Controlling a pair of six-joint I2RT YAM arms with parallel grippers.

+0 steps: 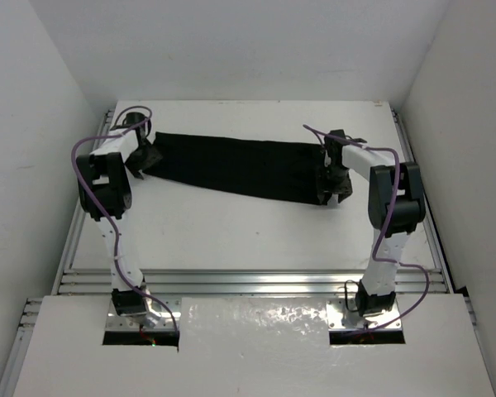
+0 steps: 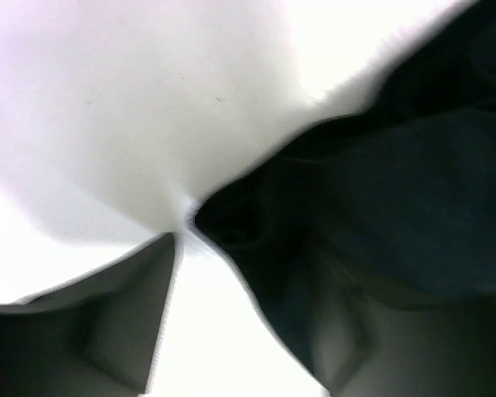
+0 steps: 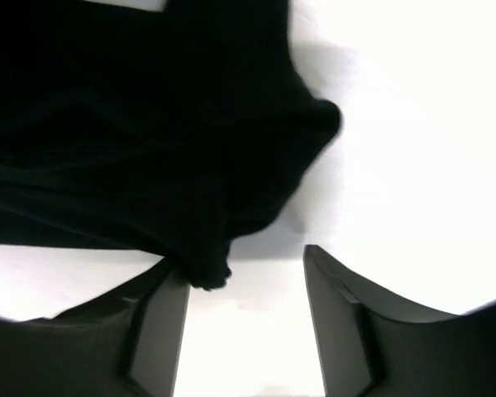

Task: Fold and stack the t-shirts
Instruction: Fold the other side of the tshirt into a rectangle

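Observation:
The black t-shirt's long band (image 1: pixel 240 165) is lying crosswise, so the robot's left gripper should swing one end of the band toward the robot while its right gripper guides the band's other end (image 1: pixel 308 172) away.
The black t-shirt (image 1: pixel 240 165) lies as a long band across the far half of the white table, running from far left to mid right. My left gripper (image 1: pixel 142 159) is at its left end. In the left wrist view the gripper (image 2: pixel 231 298) stands open over bare table, with the t-shirt (image 2: pixel 397 190) lying under its right finger. My right gripper (image 1: pixel 331 186) is at the band's right end. In the right wrist view it (image 3: pixel 244 265) is open with white table in the gap, and a corner of the t-shirt (image 3: pixel 132 124) hangs at its left fingertip (image 3: pixel 169 289).
The white table (image 1: pixel 248 231) is boxed in by white walls on the left, right and far sides. Aluminium rails (image 1: pixel 248 279) run across its near edge in front of the arm bases. Purple cables loop off both arms.

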